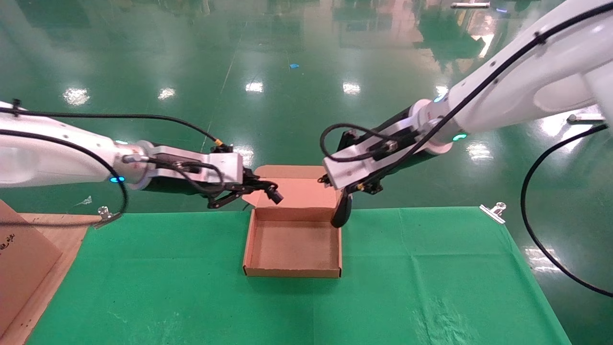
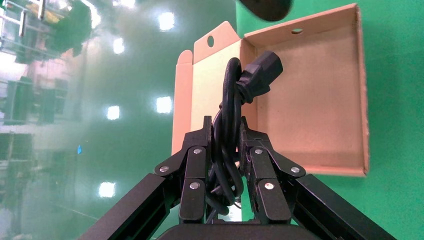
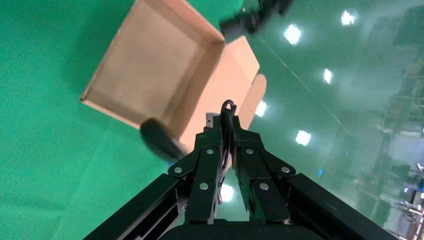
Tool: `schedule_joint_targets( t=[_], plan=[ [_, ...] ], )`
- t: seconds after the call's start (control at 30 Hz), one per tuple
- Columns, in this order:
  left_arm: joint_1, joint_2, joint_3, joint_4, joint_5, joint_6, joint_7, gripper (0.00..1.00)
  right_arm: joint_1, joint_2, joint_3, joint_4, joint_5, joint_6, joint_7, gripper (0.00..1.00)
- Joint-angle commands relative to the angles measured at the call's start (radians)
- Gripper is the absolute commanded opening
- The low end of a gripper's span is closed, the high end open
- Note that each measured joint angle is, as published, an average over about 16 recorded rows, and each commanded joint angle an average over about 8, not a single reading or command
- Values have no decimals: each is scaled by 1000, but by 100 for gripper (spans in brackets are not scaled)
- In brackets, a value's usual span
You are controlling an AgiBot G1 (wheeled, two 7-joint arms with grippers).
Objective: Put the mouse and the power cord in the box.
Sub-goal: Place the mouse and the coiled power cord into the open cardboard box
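The mouse (image 1: pixel 341 212) and the power cord are both hanging over the box. My right gripper should wait back until my left gripper puts the power cord inside (image 1: pixel 294 240).
The box (image 1: pixel 292 273) lies open on the green cloth, its lid (image 1: pixel 292 184) folded back away from me. My left gripper (image 1: pixel 261 187) hovers over the box's back left corner, shut on the looped power cord (image 2: pixel 231 100). The cord's chunky plug (image 2: pixel 263 74) sticks out past the fingertips. My right gripper (image 1: pixel 343 190) is at the box's back right corner, shut on the mouse's thin cable (image 3: pixel 228 114) beside its USB connector (image 3: pixel 212 119). The black mouse (image 1: pixel 341 211) hangs below it, by the box's right wall; it is blurred (image 3: pixel 159 140) in the right wrist view.
A larger brown carton (image 1: pixel 21 268) sits on the wooden table edge at the far left. Metal clips (image 1: pixel 494 211) (image 1: pixel 106 214) pin the green cloth (image 1: pixel 431 287) at its back corners. Shiny green floor lies beyond the table.
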Motion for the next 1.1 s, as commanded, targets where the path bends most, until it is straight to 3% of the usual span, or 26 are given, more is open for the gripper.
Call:
schedule_joint_targets(
  t=[0.03, 0.23, 0.5, 0.53, 0.57, 0.77, 0.8, 1.1],
  plan=[
    [4, 21, -4, 7, -5, -36, 0, 0, -7, -2, -10, 22, 14, 11, 10, 0],
    [58, 63, -27, 18, -39, -102, 20, 0, 3, 7, -32, 15, 52, 9, 10, 0],
    [231, 117, -102, -60, -160, -294, 96, 0, 32, 25, -37, -58, 82, -17, -31, 0],
    [251, 119, -105, -80, -171, -313, 108, 3, 34, 27, -37, -70, 84, -19, -38, 0],
    [268, 121, -105, -99, -179, -330, 119, 13, 36, 29, -37, -80, 86, -21, -45, 0],
    [325, 122, -84, -173, -220, -403, 142, 88, 36, 35, -36, -145, 91, -18, -86, 0],
    [328, 122, -78, -178, -225, -409, 142, 97, 35, 35, -36, -155, 92, -17, -92, 0],
    [333, 120, -24, -195, -269, -437, 129, 100, 29, 30, -34, -216, 100, -12, -138, 0]
  ],
)
